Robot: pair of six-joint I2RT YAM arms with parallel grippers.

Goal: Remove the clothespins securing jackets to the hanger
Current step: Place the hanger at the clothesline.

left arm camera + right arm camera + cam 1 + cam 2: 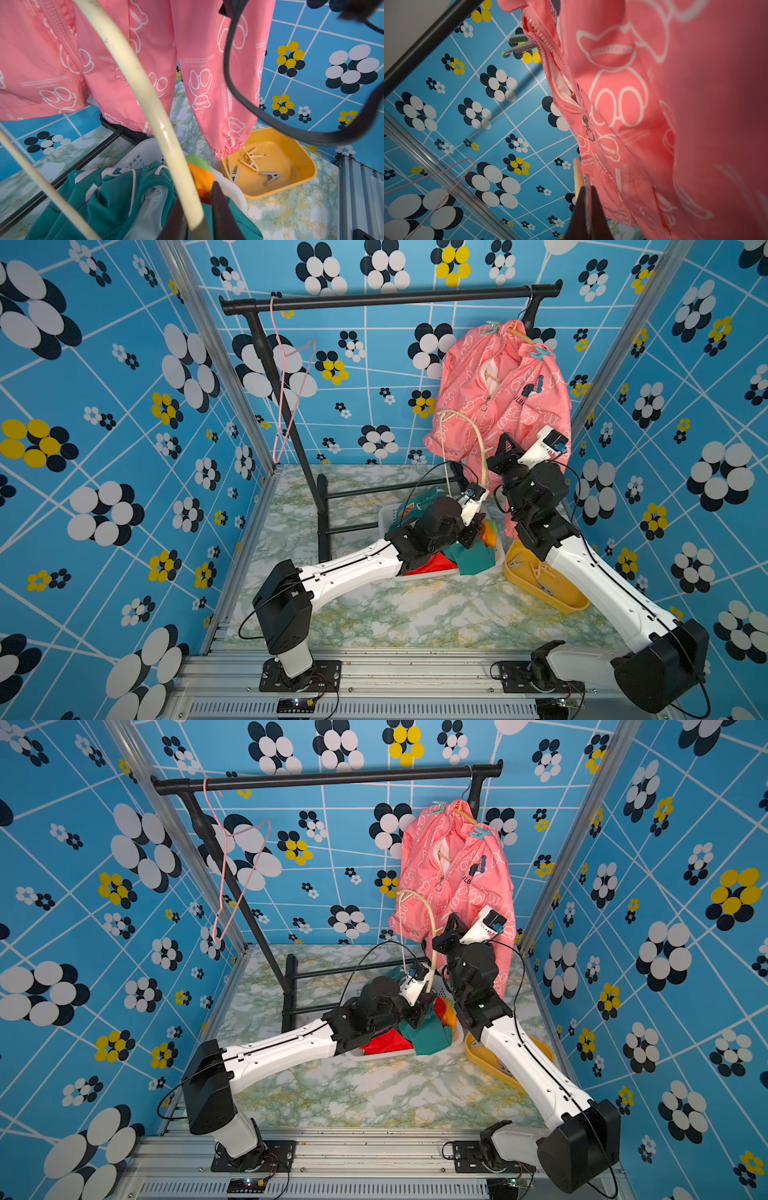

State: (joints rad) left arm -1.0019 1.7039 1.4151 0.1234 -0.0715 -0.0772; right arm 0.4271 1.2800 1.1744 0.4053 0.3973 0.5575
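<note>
The cream hanger (478, 432) is in front of the pink jacket, so next my left gripper puts the hanger on the rail (320, 301), first before my right gripper gets to the clothespin.
The pink jacket (503, 398) hangs at the right end of the black rail (390, 296). Two teal clothespins (492, 328) (540, 351) clip its shoulders; one clothespin (519, 44) shows in the right wrist view. My left gripper (196, 193) is shut on the rod of a bare cream hanger (145, 89), which stands up from the gripper (478, 522) over the basket. My right gripper (505, 441) is shut, pointing up at the jacket's lower front (623, 104). The green jacket (104, 197) and red jacket (424, 566) lie in the white basket (143, 151).
A yellow tray (307, 166) beside the basket holds several loose tan and grey clothespins (252, 158). An empty pink wire hanger (291, 377) hangs at the rail's left end. The rack's black legs (324, 506) stand on the marbled table behind the basket.
</note>
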